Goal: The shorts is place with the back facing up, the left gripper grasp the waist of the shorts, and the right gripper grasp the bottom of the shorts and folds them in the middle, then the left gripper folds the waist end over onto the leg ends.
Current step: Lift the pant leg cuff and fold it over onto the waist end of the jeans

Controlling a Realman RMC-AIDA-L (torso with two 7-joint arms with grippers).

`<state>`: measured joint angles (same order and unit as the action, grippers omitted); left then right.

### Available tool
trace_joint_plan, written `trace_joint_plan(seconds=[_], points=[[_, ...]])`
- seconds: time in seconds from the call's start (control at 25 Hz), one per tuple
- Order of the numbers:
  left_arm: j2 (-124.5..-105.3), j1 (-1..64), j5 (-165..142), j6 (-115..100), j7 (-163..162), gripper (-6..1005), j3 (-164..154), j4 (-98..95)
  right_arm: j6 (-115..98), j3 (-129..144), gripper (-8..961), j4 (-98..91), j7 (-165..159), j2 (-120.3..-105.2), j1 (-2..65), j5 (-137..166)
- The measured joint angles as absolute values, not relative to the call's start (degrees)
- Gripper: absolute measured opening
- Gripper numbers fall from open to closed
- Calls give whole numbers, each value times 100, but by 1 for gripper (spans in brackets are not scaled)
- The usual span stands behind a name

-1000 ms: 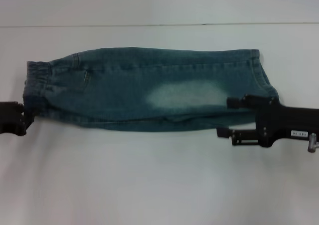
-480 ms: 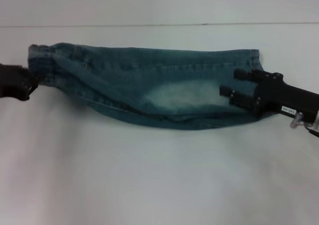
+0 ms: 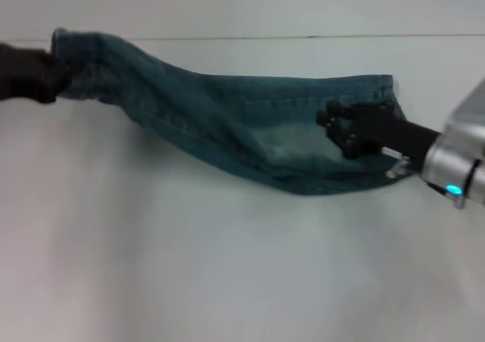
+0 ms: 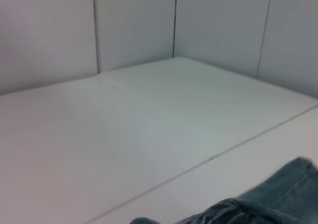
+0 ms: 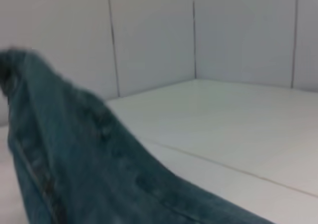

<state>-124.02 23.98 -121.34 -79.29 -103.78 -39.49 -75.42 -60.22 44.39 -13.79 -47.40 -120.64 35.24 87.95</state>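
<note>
I should meet the waist (image 3: 85,63) with my right gripper over the middle of the jeans (image 3: 280,141) and pull it onto the leg ends, because the waist is far from them.
The jeans (image 3: 227,122) lie folded lengthwise into a long blue-green denim strip across the white table. My left gripper (image 3: 51,73) is at the far left, shut on the waist (image 3: 79,54), which it holds raised off the table so the fabric slopes down to the right. The leg ends (image 3: 388,99) rest on the table at the right. My right gripper (image 3: 337,130) sits over the jeans just inside the leg ends. A denim edge (image 4: 268,199) shows in the left wrist view. The right wrist view shows the raised denim (image 5: 74,159) close up.
The white table (image 3: 227,266) stretches in front of the jeans. A thin seam line (image 3: 227,37) runs across behind them. Both wrist views show white wall panels (image 4: 134,25) meeting in a corner beyond the table.
My left gripper has risen and moved back with the waist, lifting that end off the table. My right gripper has moved a little back and left over the fabric.
</note>
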Motion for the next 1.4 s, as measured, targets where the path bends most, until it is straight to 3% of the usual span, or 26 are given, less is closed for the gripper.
trace_joint_plan(seconds=[0.12,0.24,0.44,0.96,1.24,1.4], points=[[-12398,2505,-12130,-8036,-10766,79,-4164,-7835,-5754,4403,314,-1014,-4438,-12076,3840,8775],[-12380,2679,-12128,-8180,-11191,79,-4404,-8053,-5630,4404,78,-723,-4334,-12086,4121,8712],[-12392,3003,-12123,-8508,-11712,80,-4554,-8352,-5337,4405,-1,-554,-4248,-12120,4410,8476],[-12384,3590,-12180,-8453,-12218,73,-5220,-8361,-4797,4726,-1,399,-4149,-12154,5570,8884],[-12394,3672,-12182,-8179,-12263,72,-5687,-8121,-4901,4709,-1,446,-4148,-12133,5530,9000],[-12393,3674,-12188,-7891,-12233,71,-6034,-7915,-5179,4736,-2,224,-4128,-12060,5145,9059]])
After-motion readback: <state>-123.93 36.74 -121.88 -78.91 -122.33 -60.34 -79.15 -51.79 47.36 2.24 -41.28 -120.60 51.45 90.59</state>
